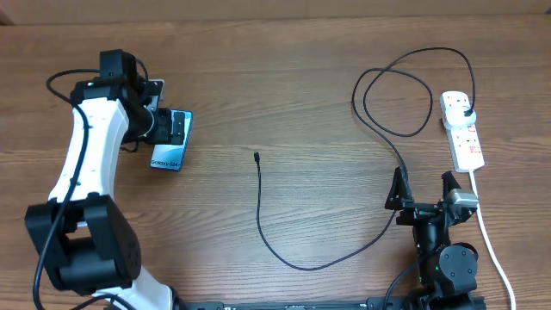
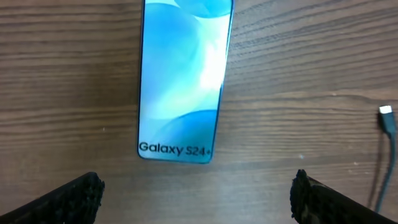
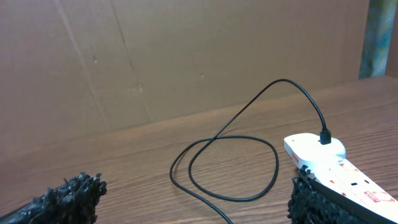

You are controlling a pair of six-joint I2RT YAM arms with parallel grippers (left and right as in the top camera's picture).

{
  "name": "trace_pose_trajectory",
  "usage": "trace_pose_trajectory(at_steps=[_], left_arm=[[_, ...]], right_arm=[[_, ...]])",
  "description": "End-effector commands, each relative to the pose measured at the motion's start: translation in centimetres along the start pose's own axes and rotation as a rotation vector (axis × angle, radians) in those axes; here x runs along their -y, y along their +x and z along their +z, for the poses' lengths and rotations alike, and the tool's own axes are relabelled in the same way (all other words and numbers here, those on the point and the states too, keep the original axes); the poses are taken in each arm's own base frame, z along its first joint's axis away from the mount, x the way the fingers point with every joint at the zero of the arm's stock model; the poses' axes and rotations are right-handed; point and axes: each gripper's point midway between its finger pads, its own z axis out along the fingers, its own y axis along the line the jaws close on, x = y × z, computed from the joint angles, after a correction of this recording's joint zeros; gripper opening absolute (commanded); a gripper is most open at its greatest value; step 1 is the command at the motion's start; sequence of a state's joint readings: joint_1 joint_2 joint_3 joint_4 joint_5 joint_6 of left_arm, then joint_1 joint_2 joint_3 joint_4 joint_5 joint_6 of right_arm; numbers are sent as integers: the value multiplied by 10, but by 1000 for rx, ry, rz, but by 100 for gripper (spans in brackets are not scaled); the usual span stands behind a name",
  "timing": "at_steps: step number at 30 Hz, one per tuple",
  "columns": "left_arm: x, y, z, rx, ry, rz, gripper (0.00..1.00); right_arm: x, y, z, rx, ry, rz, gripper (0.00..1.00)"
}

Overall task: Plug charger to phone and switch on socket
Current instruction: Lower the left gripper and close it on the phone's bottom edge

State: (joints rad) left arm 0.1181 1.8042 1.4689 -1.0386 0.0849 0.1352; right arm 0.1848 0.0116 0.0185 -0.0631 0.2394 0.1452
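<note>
The open fingers of the left gripper are in line with the phone's long sides (image 2: 222, 81), so they should keep going down toward its far half (image 2: 188, 25) until they close on both edges.
The phone (image 1: 170, 148) lies on the wooden table at the left, its "Galaxy S24" end nearest me. In the left wrist view the phone (image 2: 183, 81) is straight below and ahead of the fingers. My left gripper (image 1: 164, 129) hovers over it, open and empty (image 2: 196, 200). The charger's cable (image 1: 263, 220) runs across the table; its connector tip (image 1: 256, 156) lies loose right of the phone and shows in the left wrist view (image 2: 387, 118). Its plug (image 1: 466, 112) sits in the socket (image 1: 465, 138). My right gripper (image 1: 424, 191) is open and empty (image 3: 189, 199), near the socket (image 3: 329, 158).
The cable makes a loop (image 3: 230, 165) on the table in front of my right gripper. The socket's white cord (image 1: 491, 241) runs to the front edge at the right. A brown cardboard wall (image 3: 155, 56) stands behind the table.
</note>
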Motion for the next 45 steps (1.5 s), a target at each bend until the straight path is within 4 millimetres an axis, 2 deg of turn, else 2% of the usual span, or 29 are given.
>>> trace_pose_trajectory(at_steps=[1, 6, 15, 23, 26, 36, 45], left_arm=[[-4, -7, 17, -21, -4, 65, 100], [-6, -11, 37, -35, -1, 83, 99], [-11, -30, 56, 17, -17, 134, 100], [-7, -27, 78, -16, 0, 147, 100], [-2, -30, 79, -4, 18, 151, 100], [-3, -40, 81, 34, 9, 149, 99], [-3, -40, 83, 33, 10, 111, 100]], right_arm=[[-1, 2, 0, 2, -8, -4, 100], [-1, 2, 0, 2, -8, -4, 100], [-1, 2, 0, 3, -8, -4, 100], [-1, 2, 0, 3, -8, -4, 100], [-1, 2, 0, 3, -8, -4, 100], [-1, 2, 0, 3, -8, -4, 100], [-1, 2, 0, 3, -8, -4, 100]])
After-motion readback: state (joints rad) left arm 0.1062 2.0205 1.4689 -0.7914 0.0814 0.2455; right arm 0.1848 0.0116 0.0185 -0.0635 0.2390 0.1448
